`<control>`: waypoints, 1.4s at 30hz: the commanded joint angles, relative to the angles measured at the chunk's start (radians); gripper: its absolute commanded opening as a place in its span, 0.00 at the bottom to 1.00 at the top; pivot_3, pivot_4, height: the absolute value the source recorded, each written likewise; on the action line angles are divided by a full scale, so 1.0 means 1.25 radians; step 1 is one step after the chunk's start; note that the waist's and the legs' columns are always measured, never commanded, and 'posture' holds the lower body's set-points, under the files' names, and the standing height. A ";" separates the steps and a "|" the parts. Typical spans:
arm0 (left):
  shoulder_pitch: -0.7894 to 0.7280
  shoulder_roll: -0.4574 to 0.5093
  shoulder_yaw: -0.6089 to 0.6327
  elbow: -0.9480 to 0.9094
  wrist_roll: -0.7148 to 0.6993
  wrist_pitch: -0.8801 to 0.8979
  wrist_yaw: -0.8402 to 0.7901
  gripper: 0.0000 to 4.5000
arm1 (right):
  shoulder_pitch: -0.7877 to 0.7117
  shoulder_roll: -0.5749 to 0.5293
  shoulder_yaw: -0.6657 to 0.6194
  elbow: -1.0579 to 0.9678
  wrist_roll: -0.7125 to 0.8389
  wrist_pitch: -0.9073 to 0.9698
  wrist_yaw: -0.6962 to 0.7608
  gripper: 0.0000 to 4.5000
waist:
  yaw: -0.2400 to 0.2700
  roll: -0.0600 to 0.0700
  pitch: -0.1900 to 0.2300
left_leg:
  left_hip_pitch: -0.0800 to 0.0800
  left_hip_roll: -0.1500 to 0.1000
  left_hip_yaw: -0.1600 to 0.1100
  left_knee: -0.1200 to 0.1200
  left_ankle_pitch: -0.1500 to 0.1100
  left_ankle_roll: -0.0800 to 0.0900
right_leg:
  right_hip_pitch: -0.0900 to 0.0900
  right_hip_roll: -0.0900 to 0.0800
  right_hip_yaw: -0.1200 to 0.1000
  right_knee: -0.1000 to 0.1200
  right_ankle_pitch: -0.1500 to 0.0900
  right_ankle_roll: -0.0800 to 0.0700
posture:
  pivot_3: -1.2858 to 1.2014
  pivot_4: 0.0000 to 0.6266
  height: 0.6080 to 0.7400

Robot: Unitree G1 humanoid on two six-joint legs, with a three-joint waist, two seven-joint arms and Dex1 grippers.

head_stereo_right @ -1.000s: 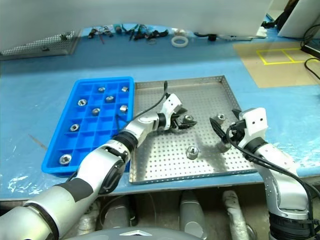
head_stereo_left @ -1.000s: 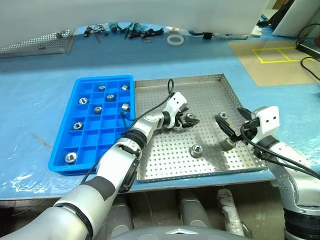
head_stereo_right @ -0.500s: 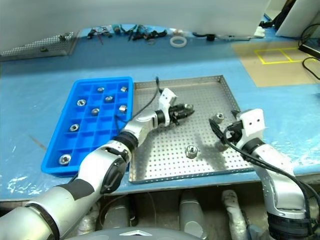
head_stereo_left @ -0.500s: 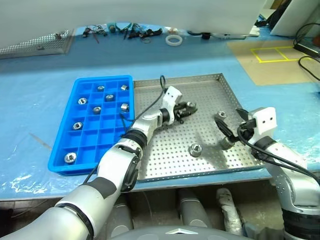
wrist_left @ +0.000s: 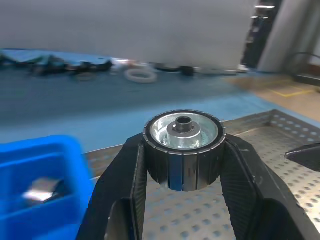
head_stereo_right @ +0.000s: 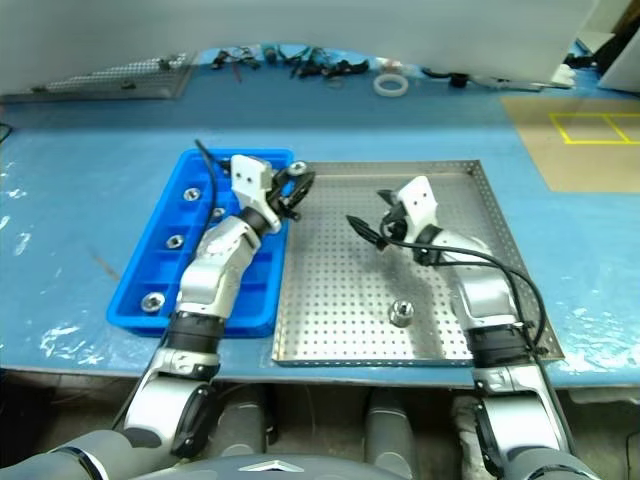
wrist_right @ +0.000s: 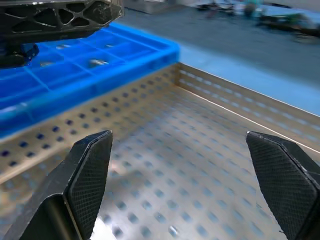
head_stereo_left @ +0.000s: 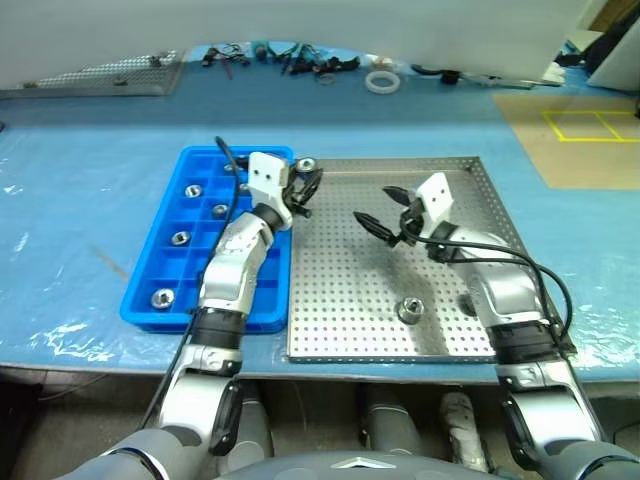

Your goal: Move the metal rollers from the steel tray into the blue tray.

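Note:
My left gripper keeps carrying the level roller it holds by its ribbed side (wrist_left: 184, 171) until the roller hangs low over an empty blue tray compartment (head_stereo_left: 198, 266).
My left gripper (head_stereo_left: 305, 178) is shut on a metal roller (wrist_left: 183, 142), a squat silvery piece with a ribbed dark side and a central hole. It holds the roller in the air over the seam between the blue tray (head_stereo_left: 170, 265) and the steel tray (head_stereo_left: 450, 185), near their far ends. Several rollers (head_stereo_left: 181, 238) lie in the blue tray's compartments. One roller (head_stereo_left: 408, 310) sits on the steel tray's perforated floor near the front. My right gripper (head_stereo_left: 379, 212) hovers open over the middle of the steel tray, with nothing between its fingers (wrist_right: 89, 175).
A white tape ring (head_stereo_left: 379, 82) and a row of small tools (head_stereo_left: 290, 60) lie along the back of the blue-covered table. A flat perforated metal sheet (head_stereo_left: 110, 75) is at the back left. A brown mat with yellow lines (head_stereo_left: 585, 130) lies at the far right.
My left gripper has shut on a roller and carried it up and left, from the steel tray's middle to the blue tray's edge. My right gripper moved left, staying open. The camera has shifted.

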 commanded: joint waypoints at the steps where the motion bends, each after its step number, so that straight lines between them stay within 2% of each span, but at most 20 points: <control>1: 0.036 0.025 -0.004 -0.118 0.009 0.051 0.047 0.37 | -0.040 0.015 0.025 0.055 -0.014 -0.054 0.045 1.00 | 0.016 0.000 0.000 | 0.000 0.000 0.000 0.000 0.000 0.000 | 0.000 0.000 0.000 0.000 0.000 0.000 | 0.56 0.24 1.00; 5: 0.100 0.058 -0.011 -0.212 0.019 0.108 0.085 0.37 | -0.078 0.037 0.034 0.122 -0.020 -0.087 0.073 1.00 | 0.035 0.000 0.000 | 0.000 0.000 -0.001 0.000 0.001 -0.001 | 0.000 -0.001 -0.001 0.001 0.000 0.000 | 0.58 0.24 1.00; 12: 0.227 0.100 -0.004 -0.344 0.046 0.201 0.152 0.37 | -0.115 0.072 0.050 0.206 -0.039 -0.133 0.111 1.00 | 0.037 0.000 0.000 | 0.000 0.001 -0.002 -0.001 0.002 -0.003 | 0.000 0.000 -0.002 0.001 0.000 0.000 | 0.60 0.24 1.00; 19: 0.335 0.110 0.000 -0.467 0.049 0.267 0.200 0.37 | -0.143 0.095 0.061 0.277 -0.057 -0.172 0.138 1.00 | 0.038 0.000 0.000 | 0.000 0.001 -0.002 -0.002 0.002 -0.003 | -0.001 0.000 -0.002 0.001 0.000 0.000 | 0.63 0.24 1.00; 25: 0.400 0.107 0.009 -0.534 0.051 0.302 0.231 0.37 | -0.158 0.105 0.057 0.328 -0.074 -0.199 0.142 1.00 | 0.057 0.000 0.000 | 0.000 0.001 -0.003 -0.002 0.002 -0.004 | -0.001 0.000 -0.003 0.001 0.000 0.000 | 0.64 0.24 1.00; 31: 0.427 0.108 0.022 -0.538 0.051 0.327 0.251 0.37 | -0.154 0.104 0.060 0.346 -0.087 -0.215 0.146 1.00 | 0.071 0.000 0.000 | 0.000 0.001 -0.003 -0.002 0.002 -0.004 | -0.001 0.000 -0.003 0.001 0.000 0.000 | 0.64 0.24 1.00; 36: 0.399 0.105 0.016 -0.485 0.012 0.329 0.215 0.74 | -0.151 0.102 0.052 0.333 -0.085 -0.209 0.138 1.00 | 0.073 0.000 0.000 | 0.000 0.001 -0.004 -0.003 0.003 -0.005 | -0.001 0.001 -0.003 0.001 0.000 0.000 | 0.63 0.24 1.00; 38: 0.364 0.101 0.017 -0.463 -0.039 0.313 0.165 0.89 | -0.146 0.094 0.040 0.323 -0.078 -0.201 0.133 1.00 | 0.073 0.000 0.000 | 0.000 0.001 -0.004 -0.003 0.003 -0.005 | -0.001 0.001 -0.003 0.002 0.000 0.000 | 0.62 0.24 1.00; 42: 0.267 0.129 -0.007 -0.406 -0.120 0.258 0.021 0.89 | -0.119 0.075 0.013 0.271 -0.055 -0.165 0.121 1.00 | 0.074 0.000 0.000 | 0.000 0.001 -0.004 -0.002 0.003 -0.006 | -0.001 0.001 -0.003 0.002 0.000 0.000 | 0.59 0.24 1.00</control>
